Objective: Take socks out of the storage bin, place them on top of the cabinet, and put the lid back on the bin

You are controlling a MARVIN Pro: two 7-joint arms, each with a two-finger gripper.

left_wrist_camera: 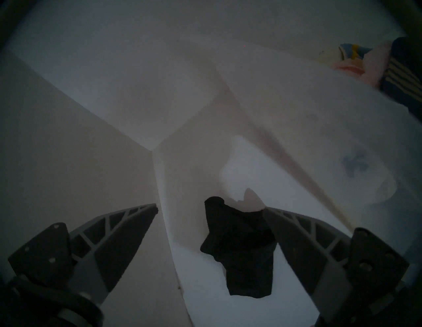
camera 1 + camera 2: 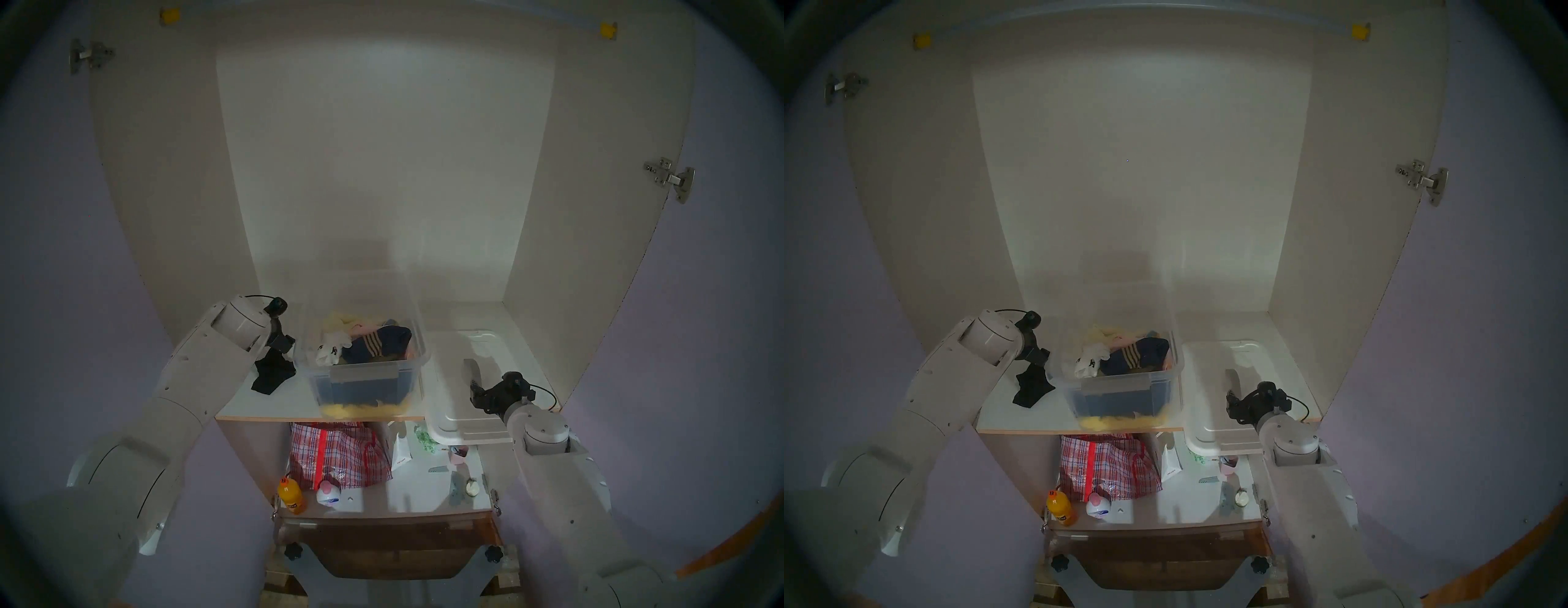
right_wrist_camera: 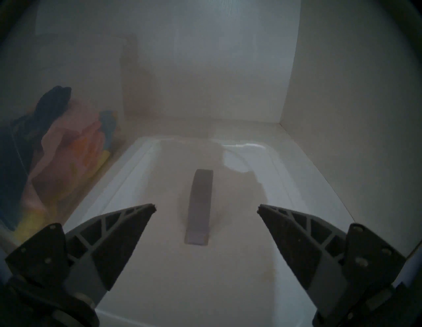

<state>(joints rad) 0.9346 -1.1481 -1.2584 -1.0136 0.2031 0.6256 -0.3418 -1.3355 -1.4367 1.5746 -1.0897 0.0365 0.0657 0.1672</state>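
Observation:
My gripper will lower the white lid (image 2: 466, 393), and I expect it to rest flat over the socks and coloured fabric (image 2: 366, 342), since they lie below the bin's rim.
The black socks (image 2: 271, 375) lie on the cabinet's white board (image 2: 263, 407), just left of the clear storage bin (image 2: 365, 373). My left gripper (image 2: 278, 354) hangs right above them, open and empty. In the left wrist view the socks (image 1: 239, 246) lie on the board below the open left gripper (image 1: 210, 207), close to the right-hand finger. The white lid (image 2: 466, 420) lies right of the bin and overhangs the board's front edge. My right gripper (image 2: 477, 392) is open just in front of the lid's grey handle (image 3: 201, 205), jaws wide on either side of it, not touching.
The bin holds a navy sock with tan stripes (image 2: 377, 342), white socks (image 2: 333, 346) and other coloured fabric. Cabinet walls close in on both sides. On the lower shelf are a checked bag (image 2: 335, 454), an orange bottle (image 2: 290, 494) and small items.

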